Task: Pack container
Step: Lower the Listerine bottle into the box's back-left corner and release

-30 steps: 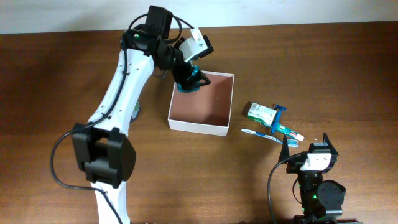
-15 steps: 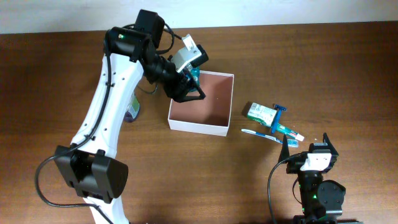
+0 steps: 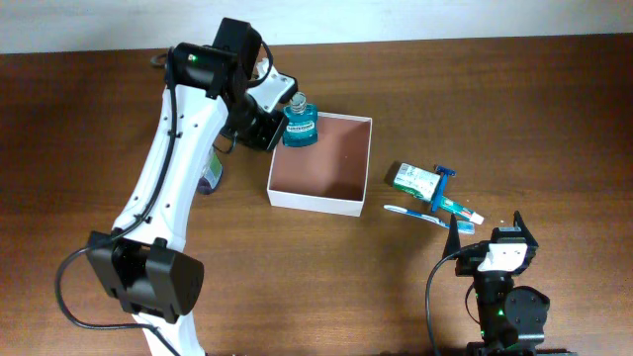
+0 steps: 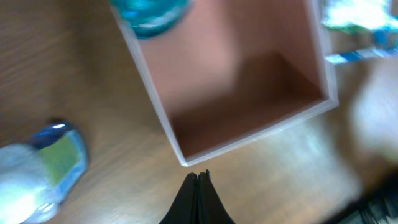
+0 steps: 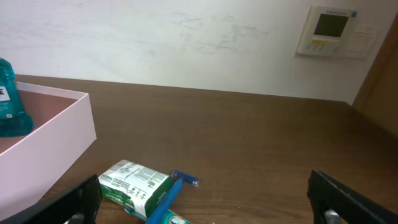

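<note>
I should move my left gripper to the container's near side (image 3: 288,199) and pull it straight before packing more, because the container (image 3: 324,166) sits crooked to the table's edge.
The container (image 3: 316,201) is a square white-walled box with a reddish-brown inside, at the table's middle. A teal mouthwash bottle (image 3: 299,124) stands upright in its far left corner. My left gripper (image 3: 261,131) hangs just left of the bottle, outside the box wall, shut with nothing between its fingers. In the left wrist view its tips (image 4: 199,175) meet above bare wood near the container's corner (image 4: 249,140), with the bottle (image 4: 149,12) at the top edge. My right gripper (image 3: 488,229) rests open at the front right, and sees the container (image 5: 56,143) and the bottle (image 5: 9,99).
Right of the container lie a green and white box (image 3: 413,178), a blue razor (image 3: 442,183), a toothbrush (image 3: 410,212) and a toothpaste tube (image 3: 457,207). Another small bottle (image 3: 210,176) lies left of the container beside my left arm, blurred in the left wrist view (image 4: 43,165).
My left gripper let go of the teal bottle in the container's corner, drew back to the left and shut empty. The right arm has not moved.
</note>
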Robot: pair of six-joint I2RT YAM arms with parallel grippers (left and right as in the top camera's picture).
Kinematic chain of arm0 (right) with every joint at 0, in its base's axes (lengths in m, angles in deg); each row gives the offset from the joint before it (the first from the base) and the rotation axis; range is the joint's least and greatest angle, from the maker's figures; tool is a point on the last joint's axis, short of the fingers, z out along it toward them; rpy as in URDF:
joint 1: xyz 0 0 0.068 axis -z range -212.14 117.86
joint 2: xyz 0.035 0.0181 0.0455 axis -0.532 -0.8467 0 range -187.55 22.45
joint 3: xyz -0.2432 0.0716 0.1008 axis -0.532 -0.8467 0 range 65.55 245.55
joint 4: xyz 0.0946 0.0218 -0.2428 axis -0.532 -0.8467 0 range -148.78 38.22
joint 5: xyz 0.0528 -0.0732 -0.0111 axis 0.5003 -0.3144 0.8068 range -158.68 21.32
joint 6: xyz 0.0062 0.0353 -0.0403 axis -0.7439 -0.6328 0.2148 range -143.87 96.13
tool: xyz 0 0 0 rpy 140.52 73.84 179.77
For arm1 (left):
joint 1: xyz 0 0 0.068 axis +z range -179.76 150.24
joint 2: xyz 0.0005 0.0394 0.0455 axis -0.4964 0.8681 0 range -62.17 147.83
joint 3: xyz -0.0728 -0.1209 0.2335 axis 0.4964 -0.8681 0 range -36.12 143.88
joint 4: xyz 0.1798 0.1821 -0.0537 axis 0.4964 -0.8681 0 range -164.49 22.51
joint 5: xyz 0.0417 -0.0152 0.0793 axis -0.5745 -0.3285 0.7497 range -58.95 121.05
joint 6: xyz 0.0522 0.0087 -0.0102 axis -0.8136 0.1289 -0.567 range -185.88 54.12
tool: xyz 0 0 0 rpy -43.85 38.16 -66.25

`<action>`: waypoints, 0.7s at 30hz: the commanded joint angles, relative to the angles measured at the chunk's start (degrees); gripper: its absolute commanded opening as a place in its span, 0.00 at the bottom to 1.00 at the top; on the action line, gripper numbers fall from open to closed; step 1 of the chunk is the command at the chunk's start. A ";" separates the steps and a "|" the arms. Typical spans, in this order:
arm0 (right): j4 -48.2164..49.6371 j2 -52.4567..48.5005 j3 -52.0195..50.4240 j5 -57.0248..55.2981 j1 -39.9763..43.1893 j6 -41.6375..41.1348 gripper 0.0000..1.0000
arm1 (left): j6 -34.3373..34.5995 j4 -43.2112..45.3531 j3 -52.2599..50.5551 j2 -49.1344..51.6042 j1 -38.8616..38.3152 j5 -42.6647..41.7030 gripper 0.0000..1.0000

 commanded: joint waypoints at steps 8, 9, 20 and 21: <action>-0.48 0.37 -0.26 0.09 0.39 -0.04 0.98 | 27.85 12.35 -14.91 -1.05 0.17 16.26 0.01; -0.48 0.37 -0.26 0.09 0.39 -0.04 0.99 | 29.35 12.79 -16.48 -1.05 0.17 16.13 0.01; -0.48 0.37 -0.26 0.09 0.39 -0.04 0.98 | 32.30 15.76 -24.68 -1.03 0.11 12.61 0.01; -0.48 0.37 -0.26 0.09 0.39 -0.04 0.98 | 32.30 15.80 -24.65 -1.03 0.13 12.63 0.01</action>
